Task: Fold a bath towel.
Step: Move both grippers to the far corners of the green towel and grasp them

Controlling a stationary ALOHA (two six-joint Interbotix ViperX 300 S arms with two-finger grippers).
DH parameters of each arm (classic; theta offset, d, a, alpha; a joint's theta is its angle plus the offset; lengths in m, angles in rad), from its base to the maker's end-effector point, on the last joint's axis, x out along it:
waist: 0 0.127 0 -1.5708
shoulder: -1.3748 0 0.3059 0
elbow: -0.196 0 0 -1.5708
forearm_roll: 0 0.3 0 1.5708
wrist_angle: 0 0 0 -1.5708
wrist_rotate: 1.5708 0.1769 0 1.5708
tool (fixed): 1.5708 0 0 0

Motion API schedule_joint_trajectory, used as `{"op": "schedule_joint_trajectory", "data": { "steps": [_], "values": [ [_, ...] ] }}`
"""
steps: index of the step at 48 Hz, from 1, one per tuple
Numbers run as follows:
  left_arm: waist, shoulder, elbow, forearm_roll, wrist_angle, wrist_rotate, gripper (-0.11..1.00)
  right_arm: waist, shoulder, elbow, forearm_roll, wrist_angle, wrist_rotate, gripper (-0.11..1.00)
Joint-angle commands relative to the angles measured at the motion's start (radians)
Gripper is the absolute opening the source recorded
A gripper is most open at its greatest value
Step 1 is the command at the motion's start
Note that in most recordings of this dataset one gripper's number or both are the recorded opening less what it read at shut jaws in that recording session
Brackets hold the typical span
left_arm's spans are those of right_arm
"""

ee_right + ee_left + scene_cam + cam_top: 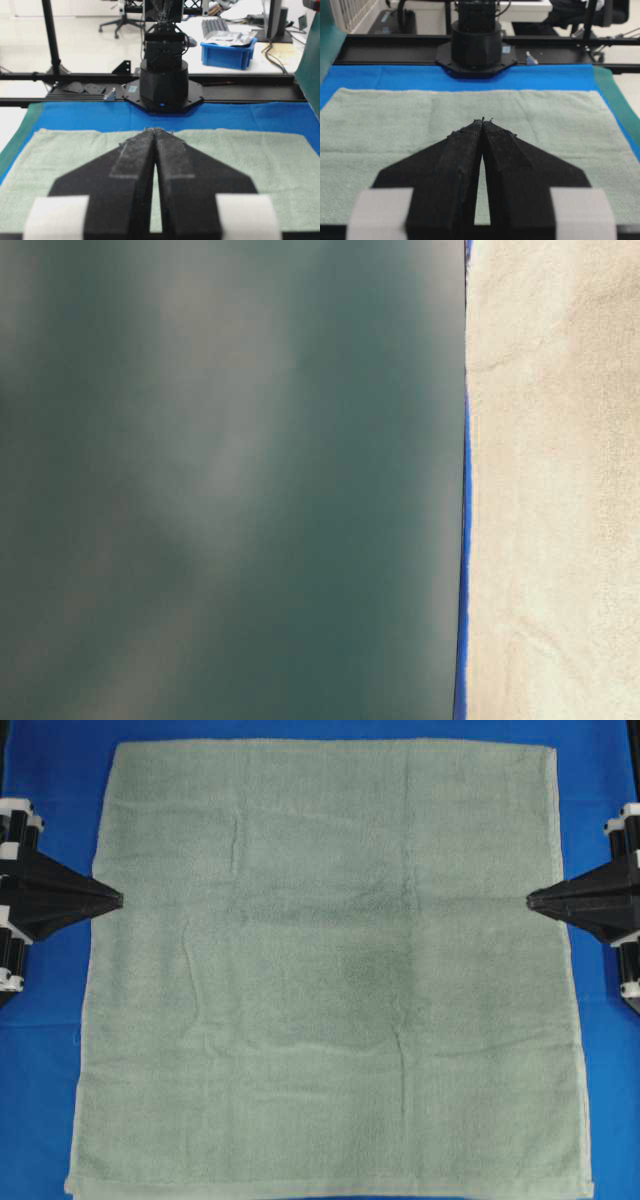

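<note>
The towel is lying flat and its far edge (330, 742) runs free along the blue cover, so the robot's left gripper should keep going there until it takes hold of that hem (222, 743).
The bath towel (330, 970), pale sage-green terry, lies spread flat and nearly square on the blue table cover, with light hems along its edges. It also shows in the left wrist view (395, 130), the right wrist view (260, 165) and, close up, at the right of the table-level view (560, 490). My left gripper (118, 900) is shut and empty, its tips over the towel's left edge (483, 120). My right gripper (530, 901) is shut and empty, its tips over the towel's right edge (158, 130).
The blue table cover (60, 780) frames the towel on all sides. The opposite arm's black base stands past the towel's far edge in each wrist view (476, 47) (163, 82). A blurred dark green surface (220, 480) fills most of the table-level view.
</note>
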Motion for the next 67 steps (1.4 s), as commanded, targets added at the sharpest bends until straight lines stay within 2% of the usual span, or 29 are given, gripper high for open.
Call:
{"op": "schedule_joint_trajectory", "data": {
  "steps": [1,5,9,17,22,26,29,32,33,42,45,47,50,62,63,65,67],
  "values": [
    [0.058,0.029,-0.069,-0.018,0.097,0.012,0.00,-0.031,0.002,-0.032,0.005,0.003,0.005,0.00],
    [0.098,0.061,-0.109,-0.018,0.183,0.021,0.00,-0.075,0.005,-0.061,0.009,0.067,0.012,0.00],
    [0.144,0.103,-0.132,-0.018,0.221,0.035,0.00,-0.161,0.026,-0.106,0.011,0.206,0.020,0.00],
    [0.287,0.207,-0.144,-0.018,0.232,0.086,0.00,-0.391,0.114,-0.178,0.008,0.451,0.025,0.00],
    [0.374,0.281,-0.164,-0.018,0.252,0.138,0.01,-0.535,0.213,-0.210,0.002,0.517,0.009,0.00],
    [0.451,0.356,-0.187,-0.018,0.267,0.218,0.01,-0.615,0.304,-0.229,-0.020,0.529,0.000,0.00],
    [0.500,0.413,-0.204,-0.018,0.261,0.230,0.02,-0.661,0.379,-0.252,-0.044,0.537,-0.009,0.01],
    [0.549,0.479,-0.227,-0.017,0.261,0.230,0.11,-0.695,0.460,-0.284,-0.071,0.546,-0.015,0.03],
    [0.563,0.503,-0.235,-0.017,0.262,0.230,0.15,-0.704,0.486,-0.293,-0.078,0.549,-0.017,0.07],
    [0.646,0.738,-0.299,-0.014,0.253,0.232,0.70,-0.770,0.726,-0.397,-0.178,0.557,-0.021,0.62],
    [0.663,0.808,-0.322,-0.008,0.242,0.233,0.84,-0.792,0.805,-0.423,-0.201,0.554,-0.021,0.66],
    [0.676,0.854,-0.337,-0.006,0.233,0.233,0.87,-0.804,0.850,-0.437,-0.210,0.548,-0.021,0.63],
    [0.695,0.931,-0.360,-0.005,0.209,0.235,0.85,-0.821,0.911,-0.454,-0.219,0.534,-0.023,0.60],
    [0.749,1.127,-0.423,-0.002,0.149,0.238,0.84,-0.859,1.068,-0.477,-0.233,0.465,-0.031,0.61],
    [0.752,1.140,-0.428,-0.003,0.149,0.250,0.84,-0.865,1.074,-0.476,-0.233,0.457,-0.031,0.61],
    [0.755,1.166,-0.434,-0.012,0.152,0.333,0.84,-0.874,1.081,-0.476,-0.233,0.443,-0.031,0.61],
    [0.758,1.180,-0.440,-0.015,0.153,0.353,0.83,-0.882,1.086,-0.472,-0.233,0.425,-0.031,0.61]
  ]
}}
